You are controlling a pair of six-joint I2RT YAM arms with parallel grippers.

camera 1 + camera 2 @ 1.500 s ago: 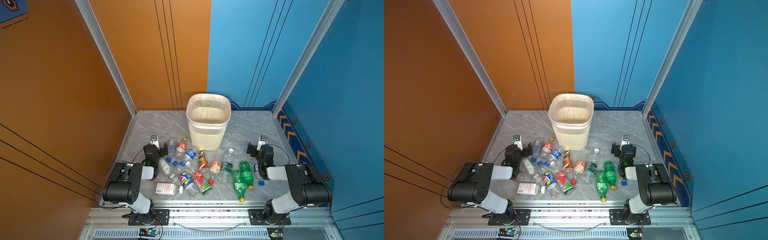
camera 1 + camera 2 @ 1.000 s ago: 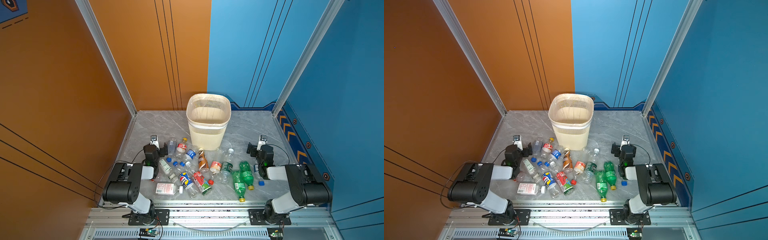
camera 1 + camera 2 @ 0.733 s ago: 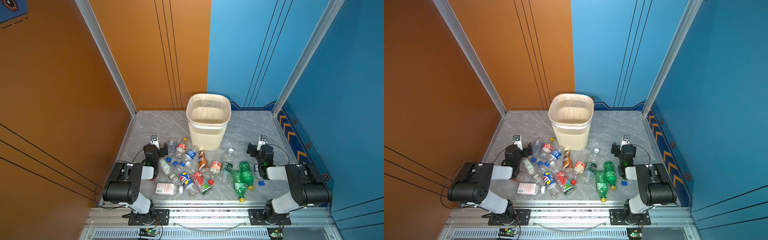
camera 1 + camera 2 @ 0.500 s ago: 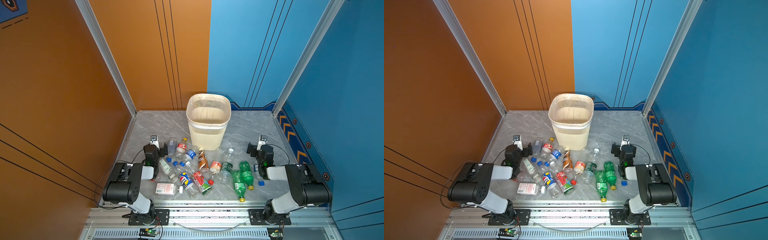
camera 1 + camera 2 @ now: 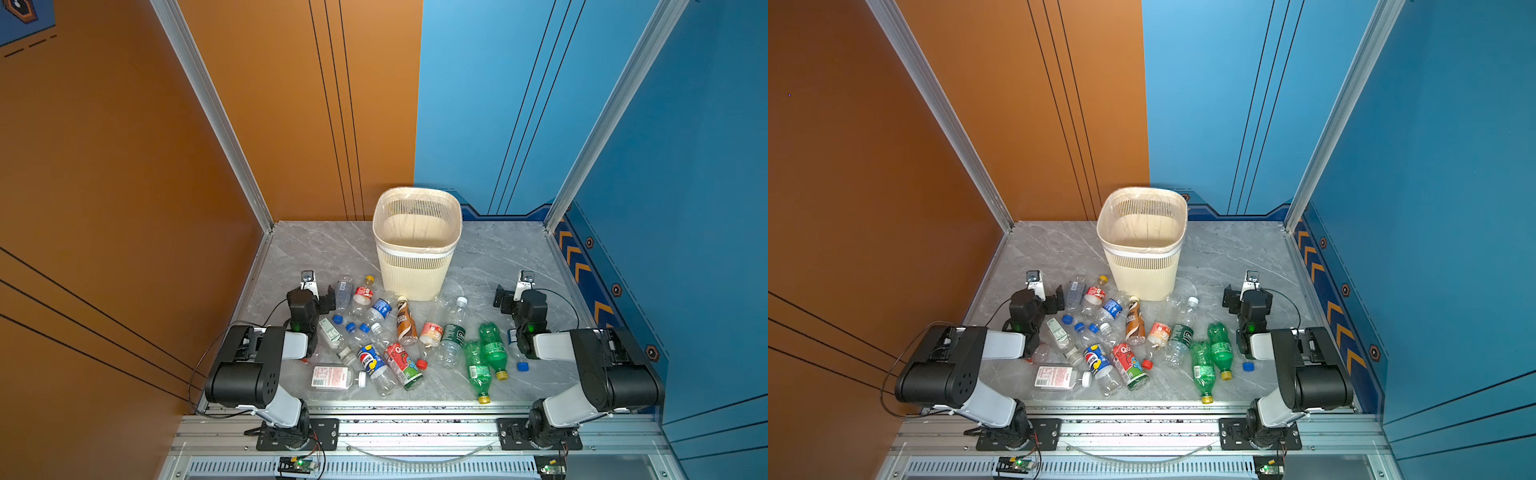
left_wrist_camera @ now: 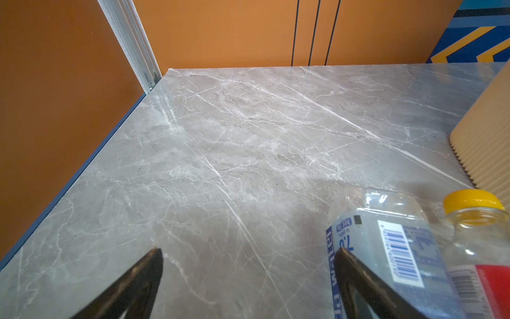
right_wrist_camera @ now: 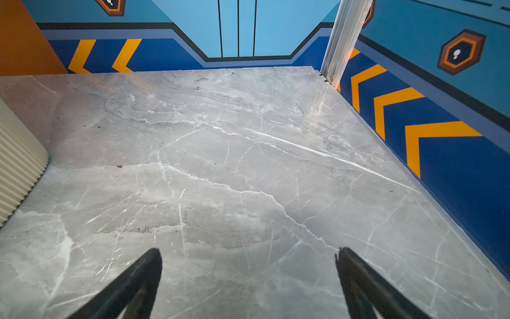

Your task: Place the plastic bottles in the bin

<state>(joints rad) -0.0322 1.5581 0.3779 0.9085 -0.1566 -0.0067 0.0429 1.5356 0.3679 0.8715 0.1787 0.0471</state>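
The blue-capped bottle (image 5: 522, 366) is lying under the right gripper's wrist, behind that gripper's open fingers, so next the right gripper pulls back and grabs the bottle's label (image 5: 513, 341) from above.
The cream ribbed bin (image 5: 417, 249) (image 5: 1142, 253) stands upright at the middle back of the grey marble table. Several plastic bottles lie scattered in front of it, among them two green ones (image 5: 492, 349) and a brown one (image 5: 405, 322). My left gripper (image 5: 318, 293) (image 6: 248, 254) is held open and empty above the table. A clear bottle with a barcode label (image 6: 386, 243) (image 5: 344, 291) lies just outside one of its fingers, beside a yellow-capped bottle (image 6: 474, 221). My right gripper (image 5: 513, 295) (image 7: 247, 254) is open over bare marble, to the right of the bottles.
Blue caps sit on some of the bottles, one near the right arm (image 5: 522, 366). Orange and blue walls close in the left, back and right. An aluminium rail (image 5: 415, 428) runs along the front edge. The bin's side (image 7: 16, 165) shows in the right wrist view.
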